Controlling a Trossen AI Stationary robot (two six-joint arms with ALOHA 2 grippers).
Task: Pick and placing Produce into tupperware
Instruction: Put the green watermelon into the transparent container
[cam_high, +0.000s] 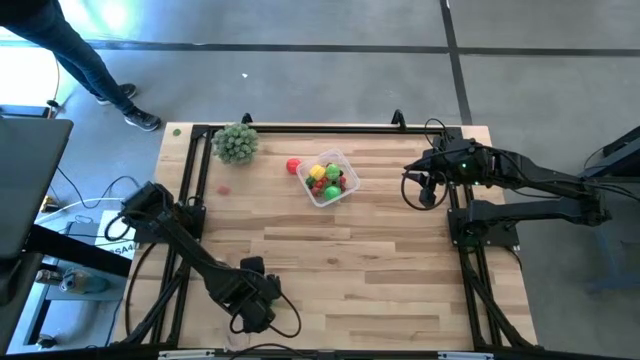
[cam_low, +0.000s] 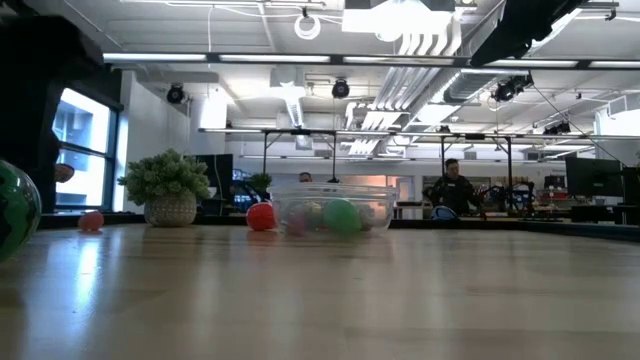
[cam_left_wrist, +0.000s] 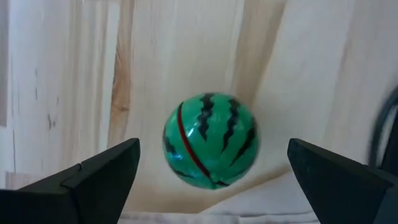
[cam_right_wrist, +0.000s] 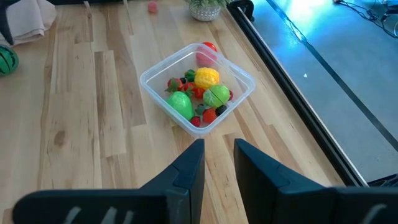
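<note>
I should keep lowering my left gripper, as the striped green watermelon ball (cam_left_wrist: 211, 141) is centred between its open fingers, until they are on either side of the ball (cam_left_wrist: 254, 146), and then close them.
The striped green watermelon ball (cam_left_wrist: 210, 140) rests on the wood beside a beige cloth (cam_left_wrist: 249, 208), near the table's front left. My left gripper (cam_left_wrist: 213, 146) points down over it, open, one finger on each side and both clear of it. In the high view the left gripper (cam_high: 252, 305) hides the ball. The clear tupperware (cam_high: 328, 178) stands at the far middle with several red, green and yellow produce pieces inside. A red piece (cam_high: 293, 166) lies by its left wall. My right gripper (cam_right_wrist: 217, 158) hangs at the right, its fingers slightly apart on nothing.
A pale-green leafy potted plant (cam_high: 236, 142) stands at the far left corner, with a small pink piece (cam_high: 223, 187) on the wood near it. A black frame rail (cam_high: 190, 180) runs along the left edge. A person stands beyond the far left corner.
</note>
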